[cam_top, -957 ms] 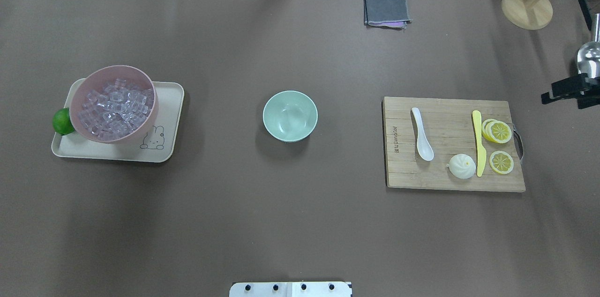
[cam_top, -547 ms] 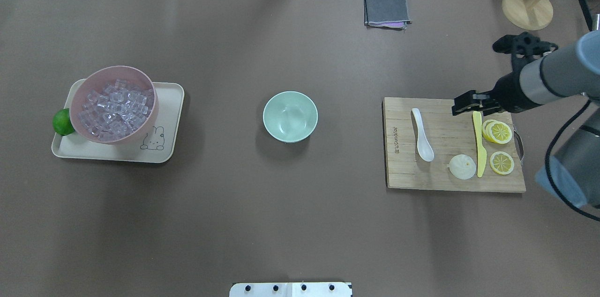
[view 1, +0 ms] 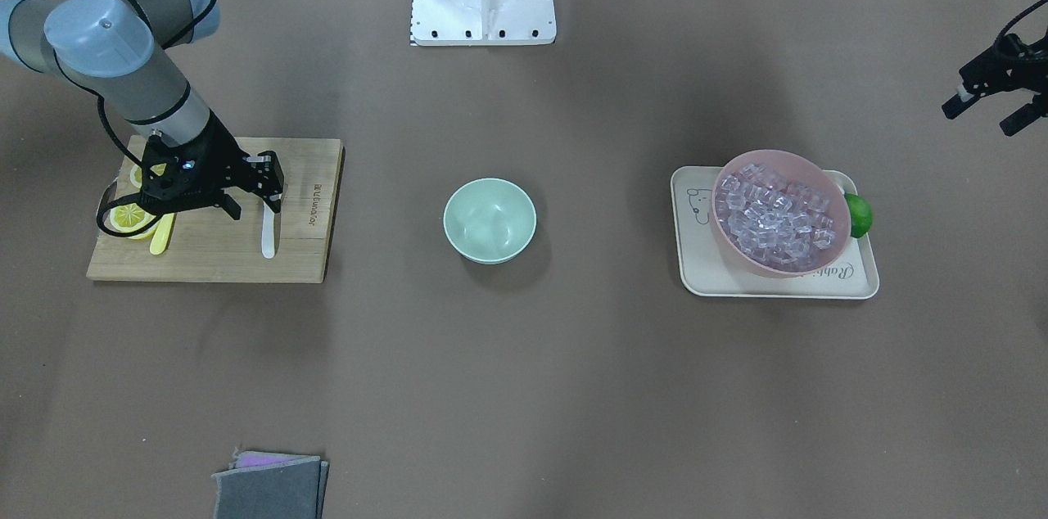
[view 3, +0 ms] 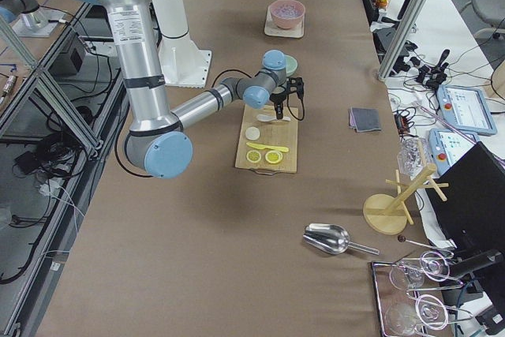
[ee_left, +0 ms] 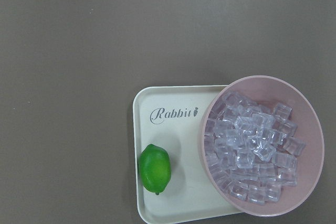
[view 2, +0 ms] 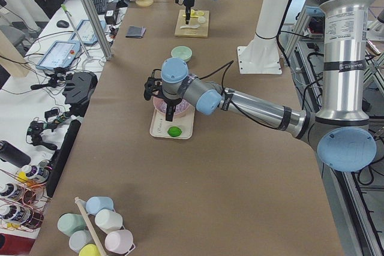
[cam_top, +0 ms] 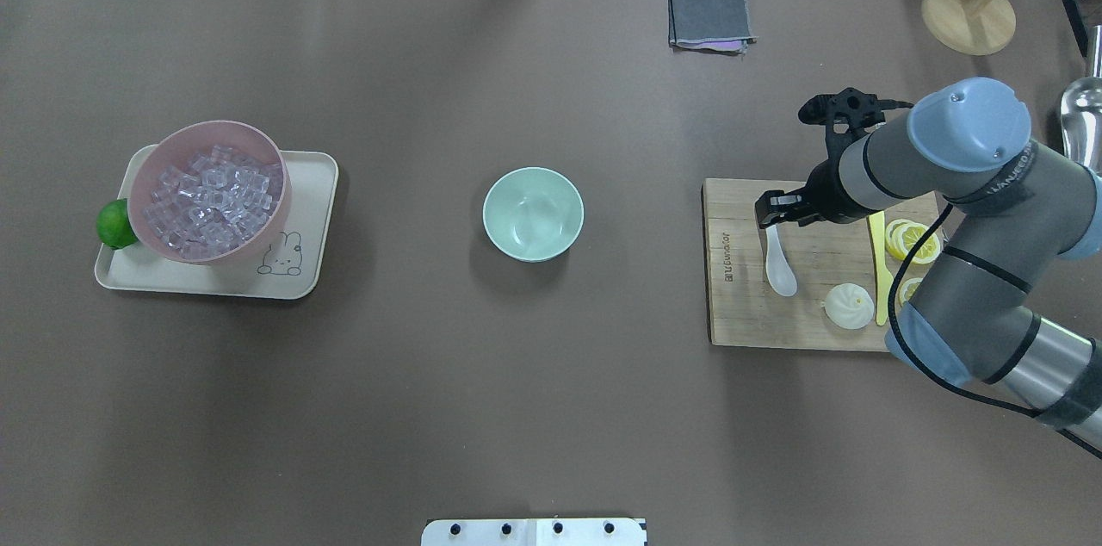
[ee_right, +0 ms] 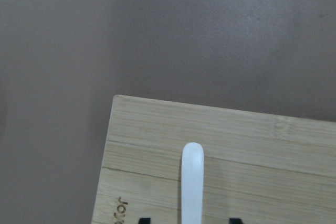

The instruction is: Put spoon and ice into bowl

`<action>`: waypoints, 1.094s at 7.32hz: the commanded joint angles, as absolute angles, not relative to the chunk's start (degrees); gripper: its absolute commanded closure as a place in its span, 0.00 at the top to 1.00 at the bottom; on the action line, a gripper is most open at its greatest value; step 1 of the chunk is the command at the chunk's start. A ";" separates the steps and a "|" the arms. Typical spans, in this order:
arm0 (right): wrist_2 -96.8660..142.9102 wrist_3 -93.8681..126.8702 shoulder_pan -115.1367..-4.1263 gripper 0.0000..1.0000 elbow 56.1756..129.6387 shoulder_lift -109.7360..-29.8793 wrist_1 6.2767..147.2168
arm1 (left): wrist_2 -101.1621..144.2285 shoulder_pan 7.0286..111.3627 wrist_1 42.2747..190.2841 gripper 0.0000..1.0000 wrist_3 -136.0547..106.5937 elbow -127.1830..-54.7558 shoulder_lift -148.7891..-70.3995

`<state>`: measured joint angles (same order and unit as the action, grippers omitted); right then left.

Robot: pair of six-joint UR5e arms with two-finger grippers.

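Observation:
I expect the spoon's handle point(view 1: 268, 231) to stick out over the mint-green bowl's rim when I lower the white spoon in, since the handle is long for that bowl point(view 1: 490, 221).
The white spoon point(cam_top: 777, 257) lies on the wooden cutting board point(cam_top: 826, 326), its handle pointing to the table's far side. My right gripper point(cam_top: 770, 214) is open and low over the handle end. In the right wrist view the handle point(ee_right: 192, 182) lies between the two fingertips. The mint-green bowl point(cam_top: 533, 214) stands empty at the table's middle. The ice point(cam_top: 215, 197) fills the pink bowl point(cam_top: 258, 251) on the left. My left gripper point(view 1: 987, 111) hangs open to the left of that bowl. The left wrist view looks down on the ice point(ee_left: 252, 150).
The pink bowl sits on a cream tray point(cam_top: 310, 210) with a lime point(cam_top: 114, 223). On the board lie a yellow knife point(cam_top: 880, 270), a bun point(cam_top: 849, 305) and lemon slices point(cam_top: 917, 243). A grey cloth point(cam_top: 710, 15), wooden stand point(cam_top: 968, 15) and metal scoop point(cam_top: 1083, 111) are at the far right.
My right arm has come in from the right edge and moved left across the board until its open gripper is over the spoon's handle. The spoon, bowl and ice have not moved.

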<state>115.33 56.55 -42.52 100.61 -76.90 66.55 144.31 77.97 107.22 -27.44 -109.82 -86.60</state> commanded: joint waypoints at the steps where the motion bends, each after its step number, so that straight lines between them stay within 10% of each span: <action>1: 114.09 56.16 -41.40 0.55 97.66 -75.94 66.01 | 144.32 77.87 107.23 0.98 -27.60 -109.86 -86.57; 3: 113.99 56.07 -40.70 0.42 96.86 -75.41 66.01 | 144.32 77.87 107.23 0.98 -28.21 -109.86 -86.66; 4: 114.26 56.16 -40.61 0.10 96.77 -75.15 66.44 | 144.32 77.78 107.31 0.98 -28.73 -109.86 -86.66; 5: 114.52 56.08 -40.61 0.00 96.85 -74.80 66.71 | 144.40 77.70 107.23 0.98 -28.83 -109.86 -86.66; 8: 114.61 67.43 -40.26 0.00 97.64 -66.15 72.99 | 140.49 72.71 107.23 0.98 -35.30 -109.77 -89.46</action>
<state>114.72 60.69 -40.55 97.32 -71.29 68.99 143.37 75.46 107.23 -31.90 -109.78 -87.91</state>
